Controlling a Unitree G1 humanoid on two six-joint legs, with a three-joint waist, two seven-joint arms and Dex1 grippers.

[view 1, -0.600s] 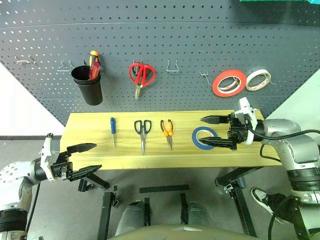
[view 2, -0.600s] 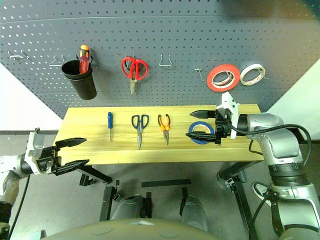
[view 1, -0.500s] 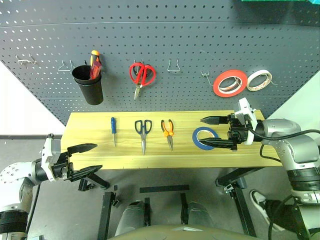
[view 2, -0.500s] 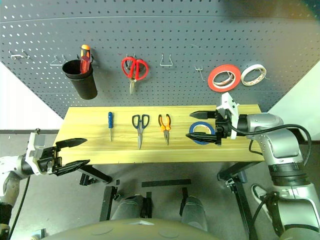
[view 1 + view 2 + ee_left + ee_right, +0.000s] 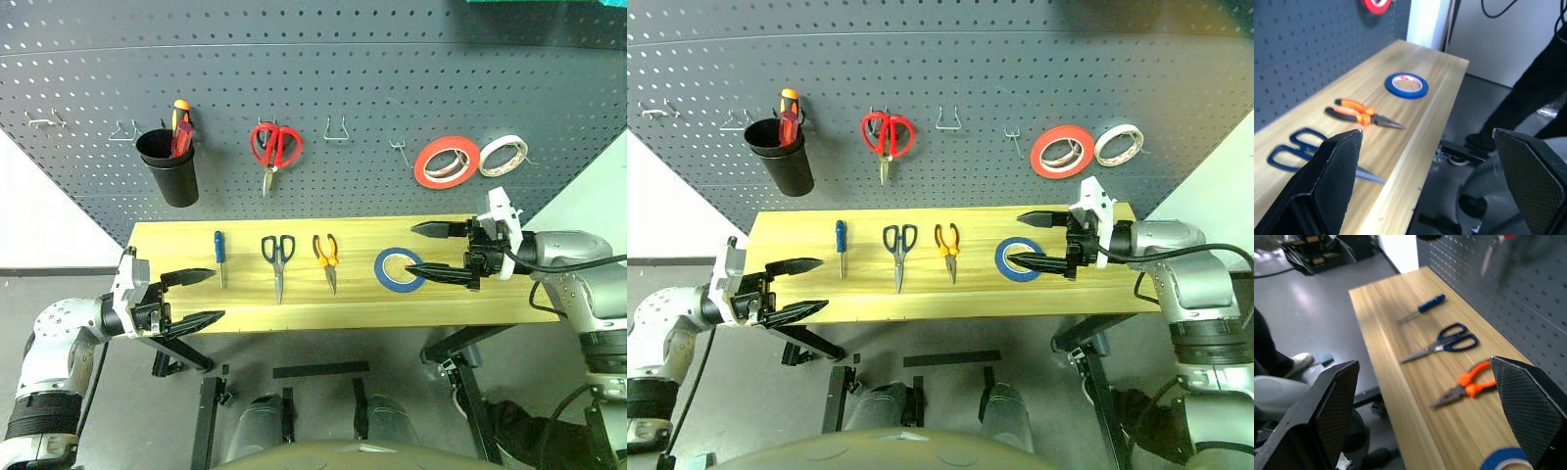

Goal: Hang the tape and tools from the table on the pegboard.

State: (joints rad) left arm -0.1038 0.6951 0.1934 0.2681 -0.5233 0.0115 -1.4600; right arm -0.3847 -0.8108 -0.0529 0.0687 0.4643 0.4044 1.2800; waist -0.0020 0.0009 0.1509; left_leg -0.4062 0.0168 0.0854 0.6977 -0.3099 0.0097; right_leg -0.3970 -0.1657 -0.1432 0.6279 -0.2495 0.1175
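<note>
The robot's right gripper sees the blue tape flat point(image 5: 398, 286) and clear of the pliers, so it should keep moving down, open, until one finger enters the blue tape's hole point(image 5: 395, 265), then close.
The blue tape point(image 5: 400, 269) lies flat on the right half of the light wood table point(image 5: 353, 305). In a row to its left lie the orange-and-black pliers point(image 5: 326, 257), the dark-handled scissors point(image 5: 277, 259) and the blue-handled screwdriver point(image 5: 219, 250). My right gripper point(image 5: 409, 249) hovers open just right of the tape, one finger behind it and one over its front edge, holding nothing. At the table's front left corner my left gripper point(image 5: 217, 295) stands open and empty. The dark grey pegboard point(image 5: 392, 69) rises behind the table.
On the pegboard hang a black cup point(image 5: 168, 166) with an orange-red screwdriver, red scissors point(image 5: 275, 147), a red tape ring point(image 5: 446, 162) and a whitish tape ring point(image 5: 503, 155). Bare hooks point(image 5: 336, 127) sit between them. A person's dark legs point(image 5: 1542, 98) stand off the table's right end.
My left gripper has moved right and up, in to the table's front left corner. My right gripper has drawn back slightly to the right. Both stay open.
</note>
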